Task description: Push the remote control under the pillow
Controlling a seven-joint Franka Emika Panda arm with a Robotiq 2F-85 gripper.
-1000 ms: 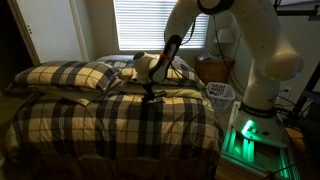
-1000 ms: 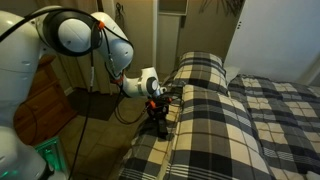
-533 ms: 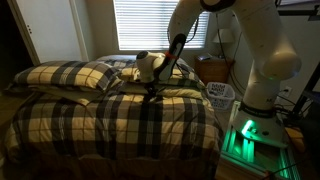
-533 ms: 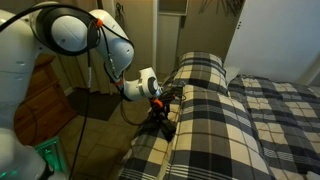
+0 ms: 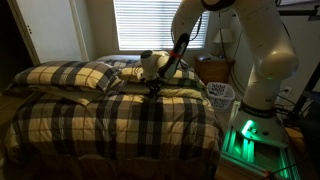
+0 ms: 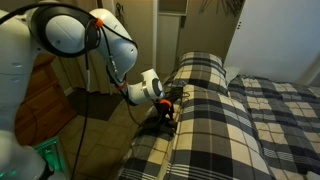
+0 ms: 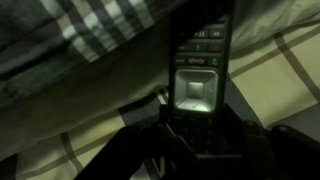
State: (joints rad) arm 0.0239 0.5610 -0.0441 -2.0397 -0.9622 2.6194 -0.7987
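Observation:
My gripper needs to turn the remote control square to the pillow's edge (image 7: pixel 112 108) before pushing it under, because the remote control in my gripper (image 7: pixel 197 88) meets the pillow at a slant.
In the wrist view the remote control (image 7: pixel 195 80) is a slim dark oblong with a silver pad. It is held above the plaid bedcover (image 7: pixel 290 70), and its far end is in front of the plaid pillow (image 7: pixel 100 30). My gripper (image 7: pixel 197 128) has its dark fingers tight on either side of the remote's near end. In both exterior views the gripper (image 5: pixel 154 90) (image 6: pixel 165 108) sits low on the bed right against the flatter pillow (image 5: pixel 185 73). The remote itself cannot be made out there.
A puffier plaid pillow (image 5: pixel 65 75) lies beside the flatter one. A white basket (image 5: pixel 220 97) and a wooden nightstand (image 5: pixel 213 70) stand beside the bed. The robot base (image 5: pixel 245 135) glows green. The bed's side edge (image 6: pixel 150 150) drops off close to the gripper.
The gripper has moved along the bed toward the pillow, carrying the remote with it. It now sits closer to the pillow's edge.

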